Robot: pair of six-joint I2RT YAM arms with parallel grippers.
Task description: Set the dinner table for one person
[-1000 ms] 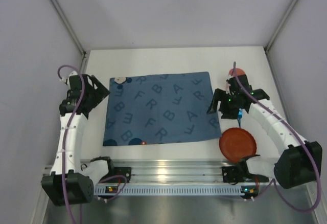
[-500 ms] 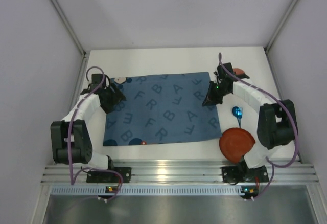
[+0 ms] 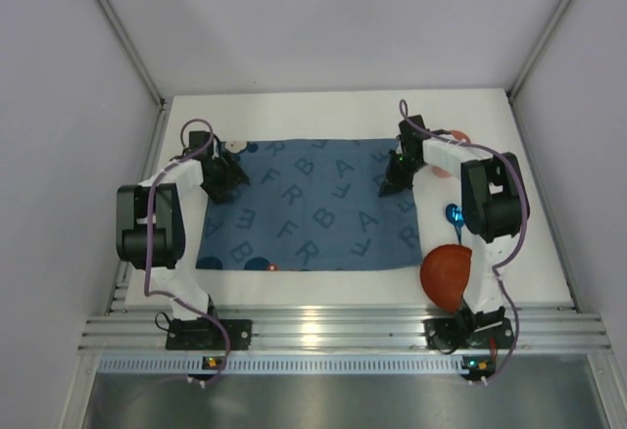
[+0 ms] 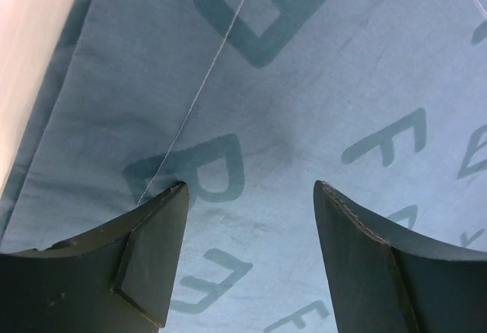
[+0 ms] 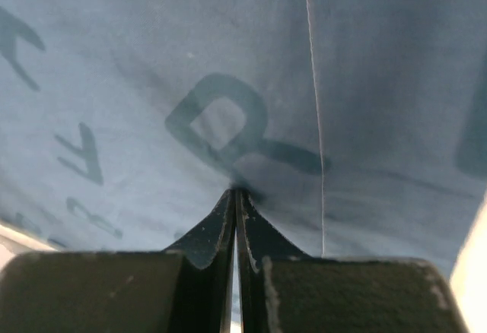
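Observation:
The mat's near edge (image 3: 338, 270) is close to the rail, so my grippers should first slide the mat toward the table's far edge (image 3: 313, 101) and then set the tableware.
The dinner table (image 3: 323, 114) is a white top with a dark blue letter-printed mat (image 3: 304, 223) lying flat on it. My left gripper (image 3: 221, 176) hangs over the mat's far left part. In the left wrist view it (image 4: 251, 190) is open, with only blue cloth (image 4: 304, 67) between the fingers. My right gripper (image 3: 392, 176) is over the mat's far right part. In the right wrist view it (image 5: 236, 191) is shut, its tips pressed onto the cloth (image 5: 152, 59) at a printed letter. Whether any cloth is pinched does not show.
A red plate (image 3: 443, 270) lies at the near right, partly behind the right arm. A blue spoon (image 3: 454, 215) lies just beyond it. A red item (image 3: 458, 136) shows behind the right wrist and a small white item (image 3: 236, 145) at the mat's far left corner. A ribbed rail (image 3: 323, 331) runs along the near edge.
Both arms have swung inward and reached out onto the mat's far corners. The right gripper has shut and the left has narrowed a little. The mat has shifted slightly.

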